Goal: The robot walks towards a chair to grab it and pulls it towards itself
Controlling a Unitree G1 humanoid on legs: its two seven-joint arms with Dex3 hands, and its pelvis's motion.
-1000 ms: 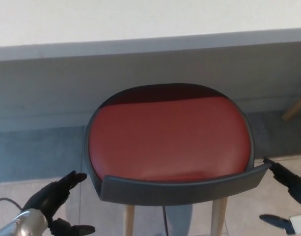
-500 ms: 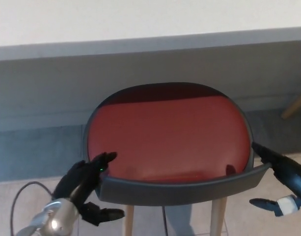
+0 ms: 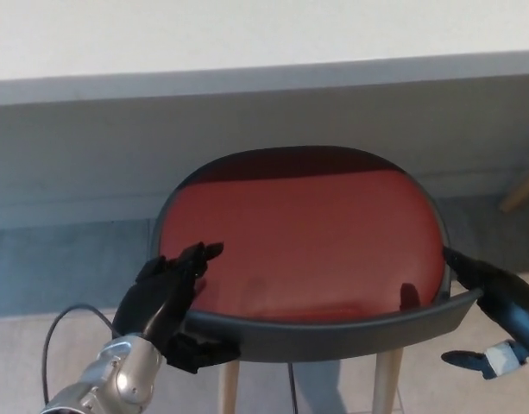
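My gripper will slide the chair fully out of the table's shade when it pulls, because only the red seat's far strip is in shadow.
A chair with a red seat, a dark grey curved backrest and light wooden legs stands before me, tucked partly under a white table. My left hand is at the backrest's left end, fingers over the rim onto the seat and thumb below the rim, not clearly clamped. My right hand is at the backrest's right end, fingers lying along the rim's outer edge and thumb spread well below it.
The white table top with its grey edge spans the back. A wooden leg of another piece of furniture shows at the right edge. The table's shadow meets lit floor tiles under the chair.
My left hand has risen from the lower left corner and reached over the backrest's left end onto the seat. The right hand has closed in on the backrest's right end.
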